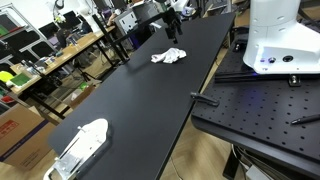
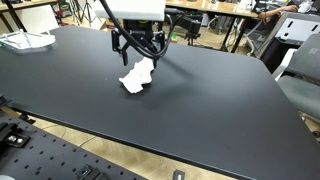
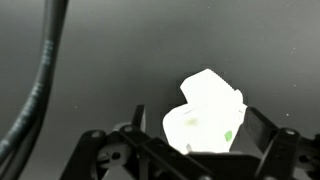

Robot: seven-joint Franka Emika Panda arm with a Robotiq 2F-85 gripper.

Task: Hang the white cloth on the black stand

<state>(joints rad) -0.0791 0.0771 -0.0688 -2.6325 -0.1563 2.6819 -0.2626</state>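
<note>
I expect the white cloth [image 1: 168, 56], which lies crumpled with a loose corner sticking out [image 3: 206, 82], to stay bunched up and trail that corner when I lift the cloth.
The white cloth [image 1: 168, 57] lies crumpled on the long black table [image 1: 130, 95], towards its far end. It shows in both exterior views [image 2: 137, 76] and in the wrist view [image 3: 210, 100]. My gripper [image 2: 140, 55] hangs just above the cloth, also seen in an exterior view [image 1: 173, 33]. In the wrist view the gripper [image 3: 200, 120] is open, with one finger on each side of the cloth and not closed on it. I cannot make out a black stand in any view.
A white object [image 1: 82, 145] lies at the near end of the table and shows in the other exterior view [image 2: 25, 40]. The robot's white base [image 1: 280, 40] stands beside the table. Cluttered desks [image 1: 40, 60] lie beyond it.
</note>
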